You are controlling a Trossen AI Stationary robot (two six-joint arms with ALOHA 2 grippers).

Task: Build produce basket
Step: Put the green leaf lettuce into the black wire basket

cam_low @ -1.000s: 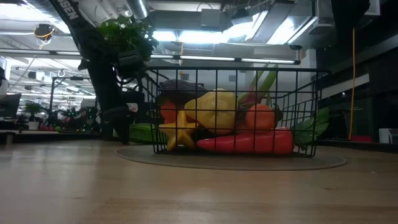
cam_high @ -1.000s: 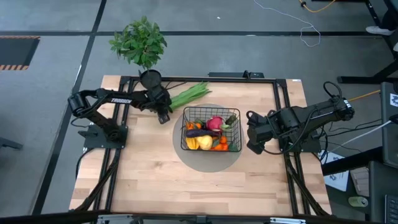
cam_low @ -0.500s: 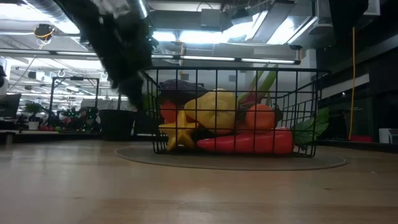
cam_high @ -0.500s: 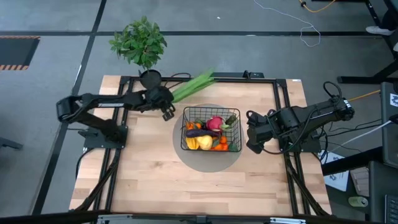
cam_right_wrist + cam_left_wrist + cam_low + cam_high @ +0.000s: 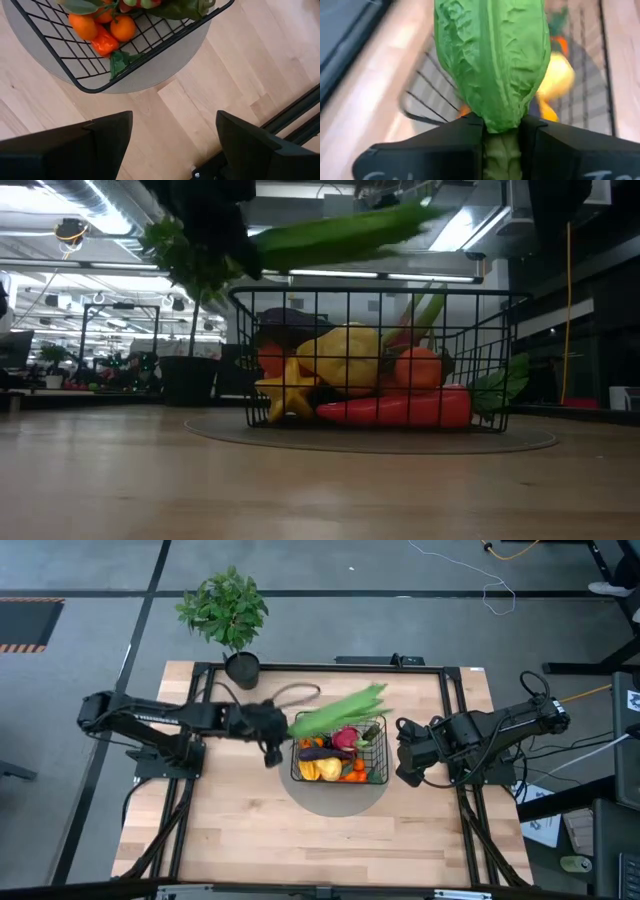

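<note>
Next, my right gripper grabs the leafy end (image 5: 372, 697) to help lower the long green bundle into the basket, because the bundle slants from my left gripper over the basket's far rim (image 5: 343, 714).
The black wire basket (image 5: 340, 750) stands on a round grey mat (image 5: 335, 798) mid-table and holds tangerines, yellow fruits, a pink dragon fruit and a red pepper. My left gripper (image 5: 277, 732) sits just left of the basket, shut on the long green leafy bundle (image 5: 340, 711), which reaches over the basket's far rim. In the low view the bundle (image 5: 335, 235) hovers above the basket (image 5: 375, 360). My right gripper (image 5: 408, 762) waits open at the basket's right side, touching nothing. My left gripper pinches the green bundle by its narrow stalk end (image 5: 501, 150) between the two fingers (image 5: 455, 145). It points steeply down, with the fingers across the bundle. The bundle is lifted clear and sticks out forward over the basket.
A leafy potted plant (image 5: 228, 612) in a black pot stands at the far left edge. A black frame rail (image 5: 330, 667) runs around the table. A dark cable loop (image 5: 290, 692) lies behind the basket. Bare wood lies toward the near edge.
My left gripper has moved from the far left toward the basket and swung, carrying the green bundle. The bundle has lifted off the table and turned, so its leafy end now hangs over the basket's far rim. The right arm has kept still.
</note>
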